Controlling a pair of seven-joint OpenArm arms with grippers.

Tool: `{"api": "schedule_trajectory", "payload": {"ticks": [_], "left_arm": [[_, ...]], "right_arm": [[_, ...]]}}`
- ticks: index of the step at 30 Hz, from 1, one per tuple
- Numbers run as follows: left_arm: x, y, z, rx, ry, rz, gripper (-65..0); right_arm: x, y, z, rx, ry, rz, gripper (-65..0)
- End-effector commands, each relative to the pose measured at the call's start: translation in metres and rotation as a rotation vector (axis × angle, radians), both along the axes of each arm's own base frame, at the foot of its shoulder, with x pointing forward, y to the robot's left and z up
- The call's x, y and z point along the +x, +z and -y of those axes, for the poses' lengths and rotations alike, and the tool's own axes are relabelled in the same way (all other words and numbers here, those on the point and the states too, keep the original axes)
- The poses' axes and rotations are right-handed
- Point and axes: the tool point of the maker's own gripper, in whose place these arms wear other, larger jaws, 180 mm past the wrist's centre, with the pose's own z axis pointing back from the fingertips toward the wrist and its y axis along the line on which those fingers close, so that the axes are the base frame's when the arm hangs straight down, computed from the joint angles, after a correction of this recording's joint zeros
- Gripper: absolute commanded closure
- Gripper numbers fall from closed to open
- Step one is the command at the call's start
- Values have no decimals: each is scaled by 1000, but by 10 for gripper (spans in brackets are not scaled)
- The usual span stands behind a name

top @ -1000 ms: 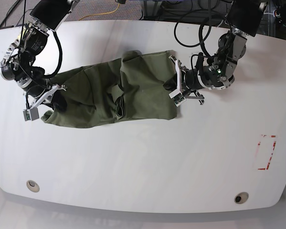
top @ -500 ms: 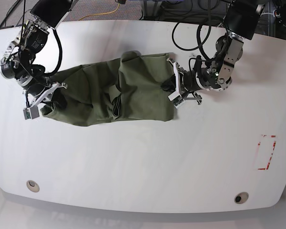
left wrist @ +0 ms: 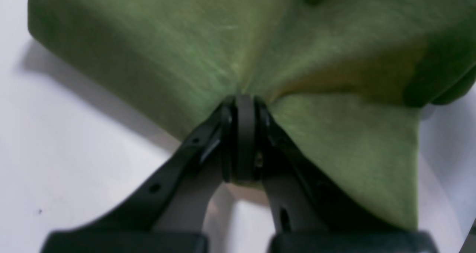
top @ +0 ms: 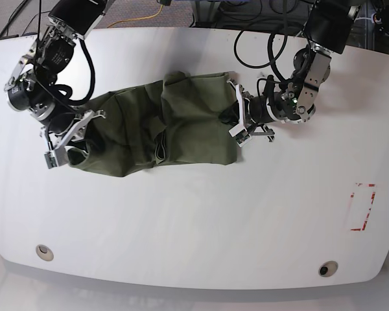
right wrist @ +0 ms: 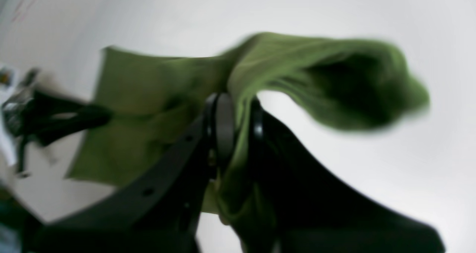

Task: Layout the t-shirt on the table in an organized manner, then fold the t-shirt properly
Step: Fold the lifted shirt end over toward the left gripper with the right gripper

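My left gripper holds the t-shirt's opposite edge (top: 229,135), so my right gripper keeps carrying the lifted end across until it lies over the t-shirt's middle (top: 193,123), then releases it.
The olive-green t-shirt (top: 162,126) lies bunched and wrinkled across the upper middle of the white table (top: 194,220). At the cloth's right edge my left gripper (top: 230,118) is shut on a pinch of fabric; in the left wrist view the t-shirt (left wrist: 260,48) fans out from the closed gripper (left wrist: 243,108). My right gripper (top: 84,139) is shut on the cloth's left end. The right wrist view shows the t-shirt (right wrist: 297,70) pinched in the right gripper (right wrist: 238,111) and lifted off the table.
A red dashed rectangle mark (top: 363,207) sits at the right of the table. Two grommet holes (top: 44,251) (top: 327,267) lie near the front edge. Black cables (top: 259,32) hang over the back edge by the right-hand arm.
The arm on the view's left has moved right and toward the middle, pushing the t-shirt's left end inward. The cloth is more bunched. The other arm has barely moved.
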Motion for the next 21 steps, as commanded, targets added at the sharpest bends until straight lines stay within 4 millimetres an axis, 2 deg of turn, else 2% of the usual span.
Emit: {"api": "schedule_trajectory", "payload": {"ticks": [1,5,13,18,21], "left_arm": [[-1,-7,-11,72,-6,-12,0],[-1,-7,-11,72,-6,-12,0],[0,-7,-12,71,-3,-9,0],[0,-7,-13,72,-1,-12,0],[0,-6,-12,71,-2,-9,0]], "right_arm": [[8,15,-7,13,20,61,0],[8,18,-40,82,104,78,0],[8,18,-78,168,160,62,0],[4,19,-115,211,248,55,0],[3,20,-127,233,270,57,0]]}}
